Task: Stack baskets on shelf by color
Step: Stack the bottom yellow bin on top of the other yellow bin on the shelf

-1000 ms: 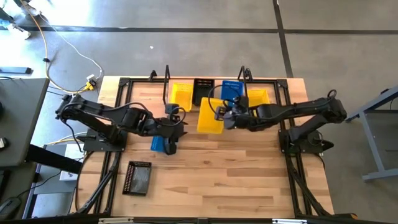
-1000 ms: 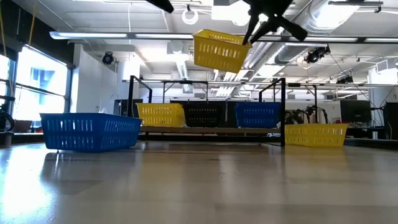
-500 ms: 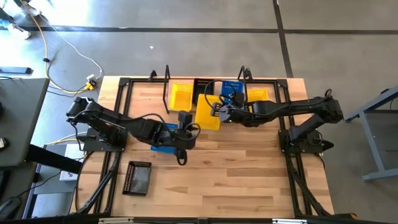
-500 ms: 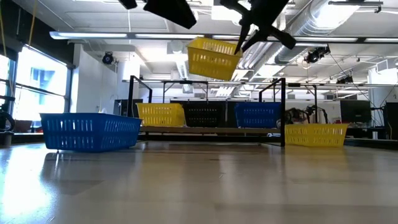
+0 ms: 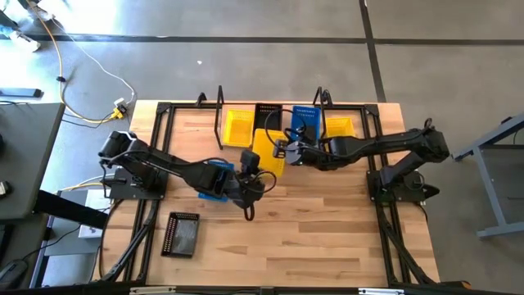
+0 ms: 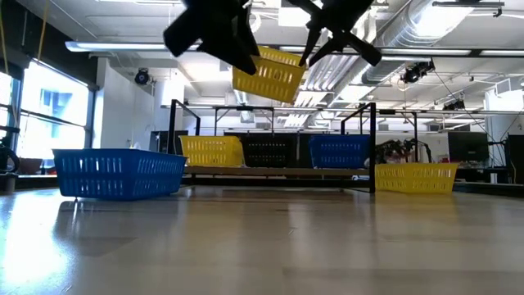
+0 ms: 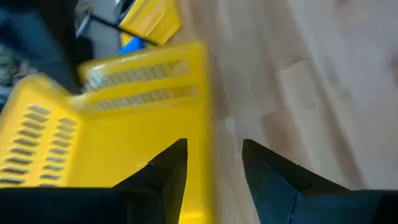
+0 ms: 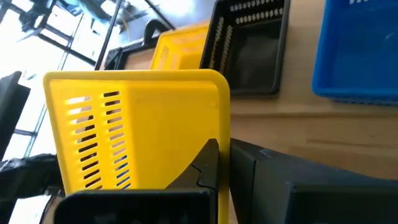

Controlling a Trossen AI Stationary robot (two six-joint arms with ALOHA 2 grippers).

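Note:
The shelf's yellow basket [image 5: 239,128] is on the left gripper's side, so the left gripper should take over the lifted basket's free side [image 7: 205,127] from the right gripper before it stacks the lifted basket.
My right gripper [image 5: 284,152] is shut on a yellow basket [image 5: 267,147] and holds it in the air in front of the shelf [image 5: 270,105]. My left gripper [image 7: 214,168] is open at that basket's near-left side, with one finger over the inside of a side wall [image 7: 202,130] and the other outside it. On the shelf plank stand a yellow basket [image 6: 211,151], a black basket [image 6: 268,151] and a blue basket [image 6: 338,151]. Another blue basket [image 5: 214,179] rests on its bottom on the table under the left arm. My right gripper pinches the yellow basket's side wall at the rim [image 8: 222,134], one finger inside and one outside, coming level from the table's right. The basket is lifted clear and tilted [image 6: 270,74]. My left gripper straddles the opposite wall; whether it touches I cannot tell.
A further yellow basket [image 5: 340,127] sits on the table just right of the shelf's right loop [image 5: 323,98]. A black basket [image 5: 182,233] lies near the table's near-left corner. Bare wood stretches across the near and right parts of the table [image 5: 327,238].
My right gripper has carried the yellow basket toward the table's left, and the basket's tilt has changed. My left gripper has swung away from the blue basket on the table, toward the right and up, and now reaches the held yellow basket.

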